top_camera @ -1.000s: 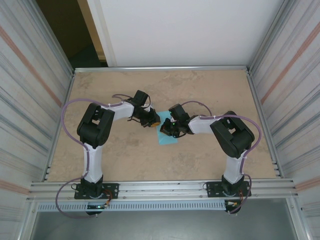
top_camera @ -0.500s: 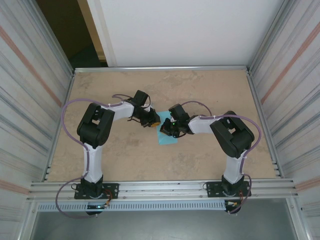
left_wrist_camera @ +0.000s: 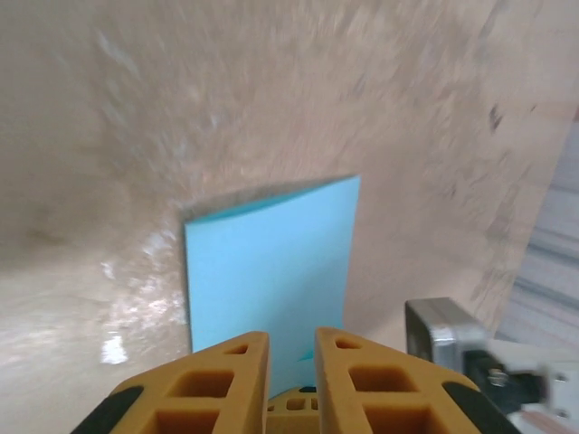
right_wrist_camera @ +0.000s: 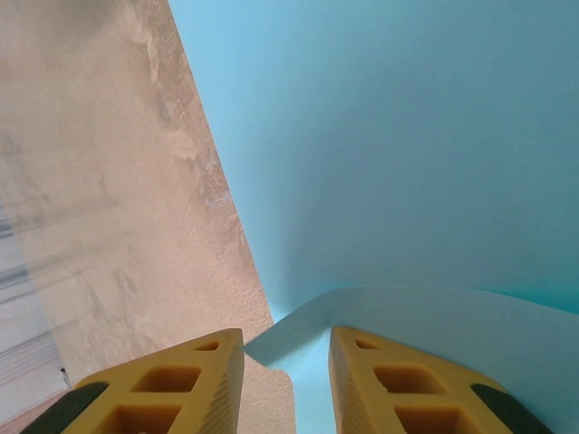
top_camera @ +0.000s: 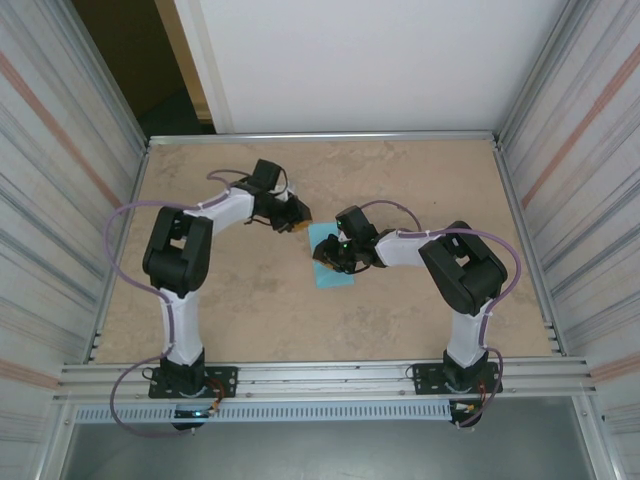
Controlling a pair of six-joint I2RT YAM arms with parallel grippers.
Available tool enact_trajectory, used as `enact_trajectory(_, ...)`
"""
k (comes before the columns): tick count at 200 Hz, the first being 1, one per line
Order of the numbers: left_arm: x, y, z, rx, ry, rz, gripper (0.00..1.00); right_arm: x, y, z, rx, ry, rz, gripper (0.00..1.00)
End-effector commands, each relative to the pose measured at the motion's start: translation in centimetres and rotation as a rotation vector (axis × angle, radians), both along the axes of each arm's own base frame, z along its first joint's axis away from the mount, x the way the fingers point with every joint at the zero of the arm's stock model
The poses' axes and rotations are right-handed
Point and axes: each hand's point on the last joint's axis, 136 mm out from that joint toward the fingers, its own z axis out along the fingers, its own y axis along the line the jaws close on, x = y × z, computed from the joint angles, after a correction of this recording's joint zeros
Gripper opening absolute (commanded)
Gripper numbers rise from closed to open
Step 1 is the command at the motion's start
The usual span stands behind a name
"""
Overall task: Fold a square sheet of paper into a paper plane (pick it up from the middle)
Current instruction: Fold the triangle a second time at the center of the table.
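Note:
The paper flap's corner (right_wrist_camera: pixel 271 345) curls up loose between the open fingers of the robot's right gripper, so next the right gripper closes its fingers and pushes the flap down as the left gripper comes near.
The square sheet of paper (top_camera: pixel 331 277) lies mid-table as a light-blue folded rectangle; a paper plane is out of view. My left gripper (top_camera: pixel 299 217) hovers just off the sheet's far left corner. In the left wrist view its yellow fingers (left_wrist_camera: pixel 231 371) stand a narrow gap apart with nothing between them, and the sheet (left_wrist_camera: pixel 271 262) lies ahead. My right gripper (top_camera: pixel 331 256) sits over the sheet's middle. In the right wrist view, the right gripper (right_wrist_camera: pixel 287 336) is open, with a raised flap (right_wrist_camera: pixel 407 316) of the sheet (right_wrist_camera: pixel 407 154) curling up between the fingers, unpinched.
Ribbed metal walls (top_camera: pixel 65 200) close in both sides, and a rail (top_camera: pixel 320 375) runs along the near edge. The right arm's grey housing (left_wrist_camera: pixel 443 330) shows beside the left fingers. Bare tan tabletop (top_camera: pixel 420 170) stretches behind the sheet.
The left arm has pulled back and to the left off the sheet, its jaws parting slightly. The right gripper has opened over the sheet, letting the flap go.

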Motion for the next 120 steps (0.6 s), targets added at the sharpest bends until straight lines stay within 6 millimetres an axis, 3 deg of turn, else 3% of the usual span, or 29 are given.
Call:
enact_trajectory(1, 0.3, 1.8, 2.8, 0.015, -0.060, 0.016, 0.23, -1.5, -1.5, -2.6, -0.094, 0.072, -0.013, 0.35)
enact_trajectory(24, -0.5, 2.4, 3.0, 0.015, -0.067, 0.018, 0.25, -1.4, -1.6, -2.4, -0.092, 0.062, -0.012, 0.43)
enact_trajectory(48, -1.6, 2.3, 2.9, -0.012, -0.058, 0.013, 0.25, -1.5, -1.7, -2.3, -0.094, 0.056, -0.011, 0.44)
enact_trajectory(120, -5.7, 2.7, 1.8, -0.055, -0.025, 0.012, 0.22, -1.7, -1.8, -2.2, -0.055, 0.037, 0.004, 0.35)
